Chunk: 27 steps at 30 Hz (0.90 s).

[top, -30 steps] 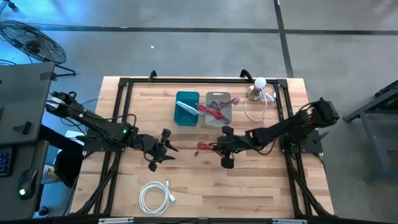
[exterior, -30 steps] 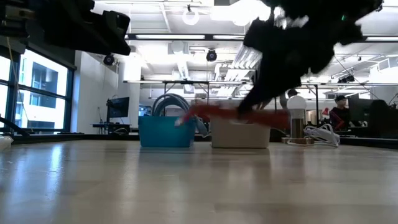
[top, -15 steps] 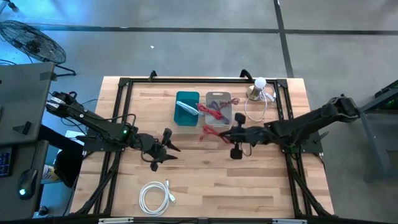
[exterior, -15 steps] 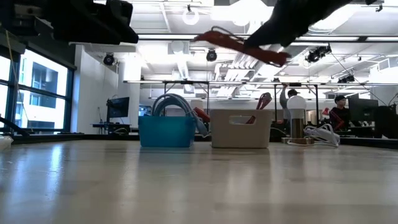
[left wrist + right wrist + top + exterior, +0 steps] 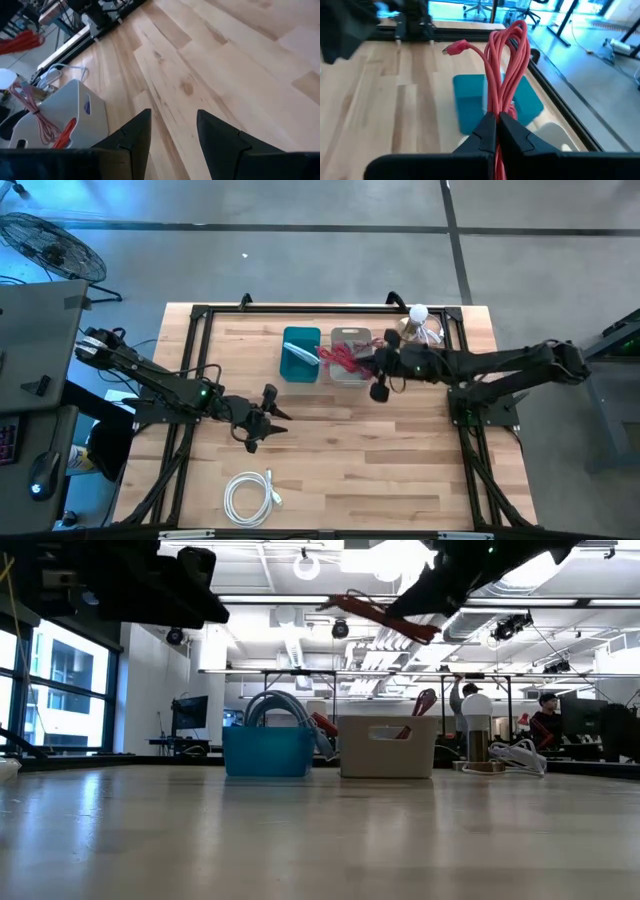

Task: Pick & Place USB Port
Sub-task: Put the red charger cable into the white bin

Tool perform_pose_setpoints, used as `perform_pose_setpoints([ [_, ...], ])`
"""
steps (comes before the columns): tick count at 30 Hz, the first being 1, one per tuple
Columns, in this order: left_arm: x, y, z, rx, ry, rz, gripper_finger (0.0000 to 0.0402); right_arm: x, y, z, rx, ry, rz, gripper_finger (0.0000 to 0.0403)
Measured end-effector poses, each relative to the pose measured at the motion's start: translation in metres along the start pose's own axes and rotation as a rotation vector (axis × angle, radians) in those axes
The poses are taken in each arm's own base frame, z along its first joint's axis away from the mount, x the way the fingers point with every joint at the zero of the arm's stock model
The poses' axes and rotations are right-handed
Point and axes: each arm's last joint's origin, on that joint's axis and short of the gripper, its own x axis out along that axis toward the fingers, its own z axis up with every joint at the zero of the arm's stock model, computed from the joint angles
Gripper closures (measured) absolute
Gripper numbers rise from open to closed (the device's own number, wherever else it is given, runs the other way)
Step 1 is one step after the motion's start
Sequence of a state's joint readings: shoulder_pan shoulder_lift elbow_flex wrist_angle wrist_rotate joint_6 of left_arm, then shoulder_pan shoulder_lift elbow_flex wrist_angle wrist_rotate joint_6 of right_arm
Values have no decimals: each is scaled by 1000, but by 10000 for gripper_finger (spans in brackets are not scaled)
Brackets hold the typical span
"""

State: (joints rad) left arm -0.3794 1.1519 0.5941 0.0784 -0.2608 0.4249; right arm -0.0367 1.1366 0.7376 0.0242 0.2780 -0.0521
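The red USB cable [image 5: 383, 616] is hanging above the grey bin [image 5: 386, 748], which has red cable in it. My right gripper should keep lowering the red USB cable until it gets to the grey bin's rim, then let go.
A coiled red USB cable [image 5: 506, 60] hangs in my right gripper [image 5: 497, 120], which is shut on it above the grey bin [image 5: 352, 370]. In the low view the red cable [image 5: 375, 615] is well above the grey bin [image 5: 385, 745]. More red cable lies in that bin. The blue bin [image 5: 300, 352] stands on the table just left of it. My left gripper [image 5: 270, 418] is open and hovers over bare wood left of centre; its fingers [image 5: 135, 137] touch nothing. My right gripper pinches the red cable's bundled strands [image 5: 496, 107] between its two fingers, several loops together. The coil stands out beyond the fingertips, with one plug end [image 5: 454, 48] sticking out sideways. The cable is lifted clear of the table and the bins.
A coiled white cable [image 5: 250, 495] lies near the table's near edge. A white-bulbed lamp [image 5: 417, 320] with a loose white cord stands at the far right corner. A black frame rail runs along the table's edges. Bare wood lies between the bins and the white cable.
My right gripper has risen from the table's middle and travelled toward the far edge, carrying the red cable, which is now lifted clear and above the grey bin. It has stayed shut on the cable.
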Motion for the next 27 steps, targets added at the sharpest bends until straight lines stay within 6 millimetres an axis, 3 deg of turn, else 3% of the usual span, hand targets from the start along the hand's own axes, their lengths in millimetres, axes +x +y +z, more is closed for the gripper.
perform_pose_setpoints([
  [12,0,0,-1,38,14,16,247,13,-49,-7,131,28,-5,402],
  [27,1,-1,-4,52,40,4,247,60,-60,-41,201,166,13,402],
])
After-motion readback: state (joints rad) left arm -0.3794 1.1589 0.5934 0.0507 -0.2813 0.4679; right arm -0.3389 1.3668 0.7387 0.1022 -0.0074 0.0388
